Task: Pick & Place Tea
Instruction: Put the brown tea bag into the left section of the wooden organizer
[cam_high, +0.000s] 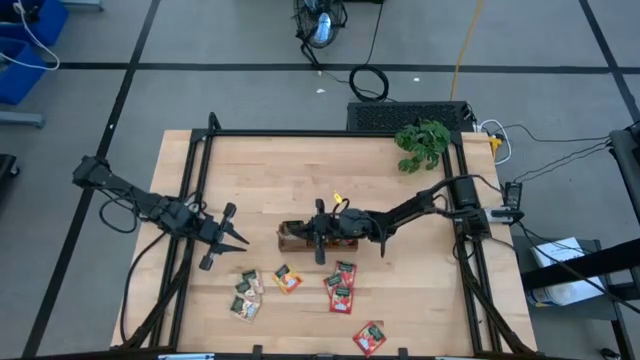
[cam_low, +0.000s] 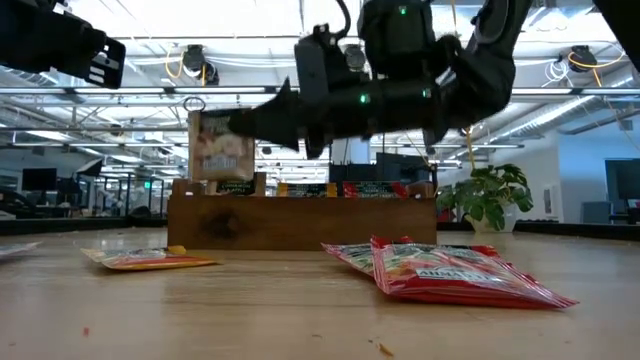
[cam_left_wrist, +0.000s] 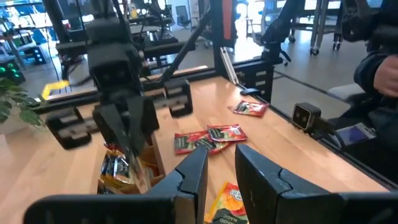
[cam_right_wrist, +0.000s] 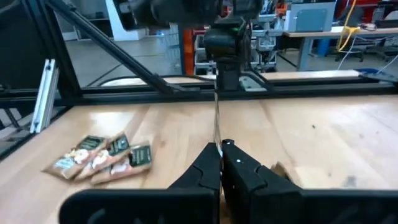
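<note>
The sachet (cam_low: 221, 152) is hanging upright above the tray's end (cam_low: 215, 189). My right gripper should keep bringing it down until the sachet's lower half is inside the tray, and then let go.
A long brown tray (cam_high: 345, 240) stands mid-table, with sachets standing in it. My right gripper (cam_low: 243, 124) reaches level from the table's right, over the tray's left end, shut on an upright tea sachet (cam_low: 220, 146). Loose tea lies on the table in front of the tray: brown sachets (cam_high: 247, 295), an orange one (cam_high: 287, 279), red ones (cam_high: 341, 286) and one more red one (cam_high: 369, 338) by the near edge. My left gripper (cam_high: 230, 236) hovers open left of the tray, touching nothing. My right gripper pinches the sachet between its two fingers at one side edge (cam_low: 248, 128). The fingers lie level, coming from the table's right. The sachet stands upright, seen edge-on (cam_right_wrist: 216, 121) from the wrist, its lower edge at the tray's rim; I cannot tell whether it touches the tray.
A leafy plant (cam_high: 422, 143) stands at the far right corner. Black frame rails (cam_high: 200, 180) run along the table's left, far and right sides. Bare wood lies between the left gripper and the tray and behind the tray.
</note>
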